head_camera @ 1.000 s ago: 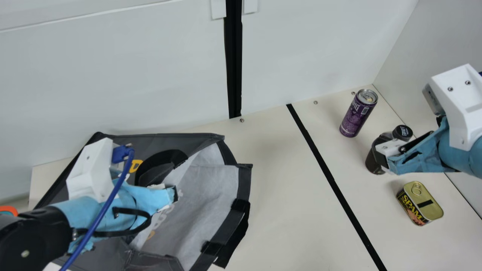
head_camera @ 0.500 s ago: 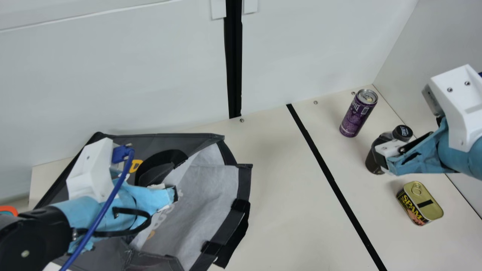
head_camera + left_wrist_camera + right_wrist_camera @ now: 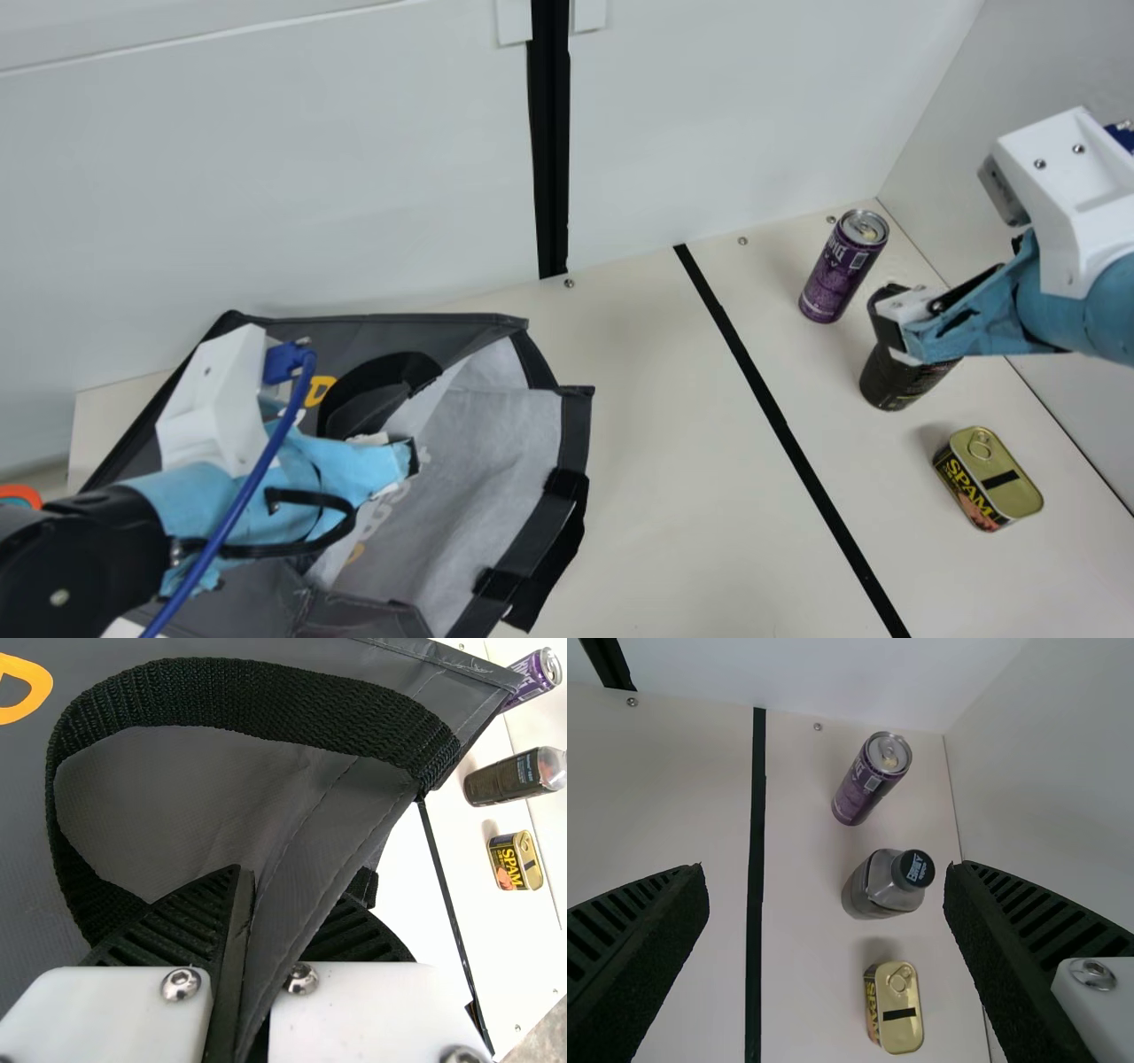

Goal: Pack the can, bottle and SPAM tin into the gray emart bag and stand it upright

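Observation:
My gripper will carry the purple can (image 3: 842, 266) into the gray bag, which lies on its side, its opening open (image 3: 473, 462), so the can should end up lying deep inside.
My left gripper (image 3: 409, 456) is at the mouth of the gray bag (image 3: 478, 470), which lies on its side; in the left wrist view, my left gripper (image 3: 282, 890) pinches the bag's edge (image 3: 354, 815) beside a black handle loop. My right gripper (image 3: 895, 321) hangs over the dark bottle (image 3: 904, 379), covering its cap in the main view. Seen from the right wrist, my right gripper (image 3: 825, 870) stands wide open, with the upright bottle (image 3: 877, 888) farther off beyond the fingers. The purple can (image 3: 842, 266) stands behind the bottle, and the SPAM tin (image 3: 988, 478) is in front.
A black tape line (image 3: 771, 408) crosses the table (image 3: 673, 496) between bag and items. White walls rise behind and at the right, close to the can and my right arm. An orange-rimmed thing (image 3: 19, 494) is at the far left edge.
My right gripper has shifted slightly toward the back, baring more of the bottle's lower body and hiding its cap in the main view. The left arm, bag and items have kept still.

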### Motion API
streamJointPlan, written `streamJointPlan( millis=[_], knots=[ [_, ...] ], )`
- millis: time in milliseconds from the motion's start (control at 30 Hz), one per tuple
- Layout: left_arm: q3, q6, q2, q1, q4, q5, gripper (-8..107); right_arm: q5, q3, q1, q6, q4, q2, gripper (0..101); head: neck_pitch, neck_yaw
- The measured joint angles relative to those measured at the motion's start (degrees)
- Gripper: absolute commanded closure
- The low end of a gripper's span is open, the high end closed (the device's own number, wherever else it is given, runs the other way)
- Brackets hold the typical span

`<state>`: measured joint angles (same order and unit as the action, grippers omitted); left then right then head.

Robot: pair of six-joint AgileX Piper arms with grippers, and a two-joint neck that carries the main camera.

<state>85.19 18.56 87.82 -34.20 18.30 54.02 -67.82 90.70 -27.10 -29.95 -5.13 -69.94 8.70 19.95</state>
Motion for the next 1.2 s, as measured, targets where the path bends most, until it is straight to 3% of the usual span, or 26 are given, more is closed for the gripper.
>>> streamJointPlan(
  millis=[433, 1200],
  knots=[
    [0.00, 0.00, 0.00, 0.00, 0.00, 0.00, 107, -0.21, 3.60, -5.84, -9.19, -4.85, -7.40, 6, 0.00, -0.09],
    [0.00, 0.00, 0.00, 0.00, 0.00, 0.00, 107, -0.75, 10.11, -9.38, -14.19, -6.43, -17.58, 6, 0.00, 0.00]
  ],
)
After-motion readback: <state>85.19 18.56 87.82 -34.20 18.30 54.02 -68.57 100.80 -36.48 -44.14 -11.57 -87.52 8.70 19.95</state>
